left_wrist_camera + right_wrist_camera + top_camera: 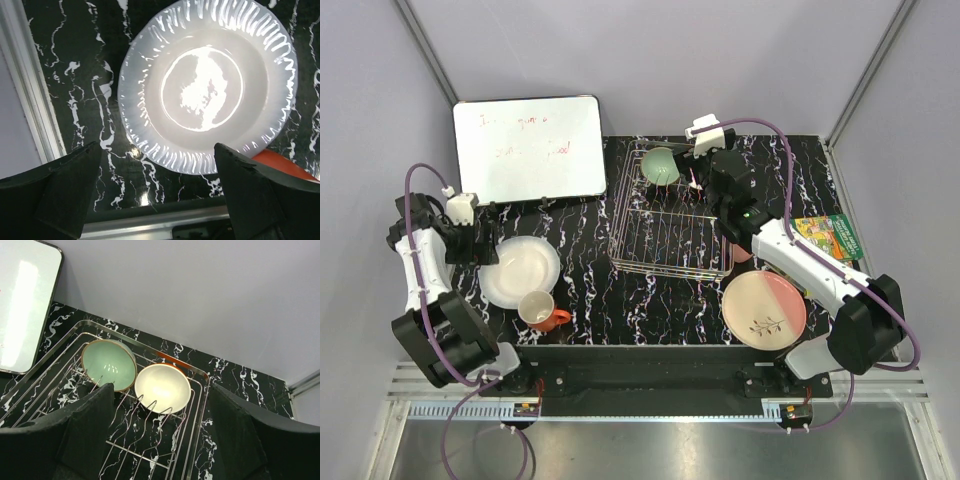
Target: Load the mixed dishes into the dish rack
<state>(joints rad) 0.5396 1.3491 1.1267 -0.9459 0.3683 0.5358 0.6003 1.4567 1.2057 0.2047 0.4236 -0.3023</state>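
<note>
The white plate's rim (488, 278) below is up against the orange mug, but the part between my fingers is free; my left gripper should now lower until its open fingers straddle that part, then close.
The silver wire dish rack (670, 235) stands at the middle back of the table. The mint green bowl (660, 165) stands on edge in its far end, and in the right wrist view the cream bowl (162, 387) stands right of the mint bowl (109, 364). My right gripper (160, 440) is open and empty above the rack's far end (705, 158). The white plate (520, 270) lies at the left, with the orange mug (540, 310) at its near side. My left gripper (157, 200) is open and empty above the plate's (207, 82) left rim. The pink-and-cream plate (764, 308) lies at the right front.
A whiteboard (528, 148) lies at the back left, close to the rack. A green book (830, 238) lies at the right edge. A pinkish object (741, 254) shows partly under my right arm. The table's metal edge rail (150, 220) runs just beside my left fingers.
</note>
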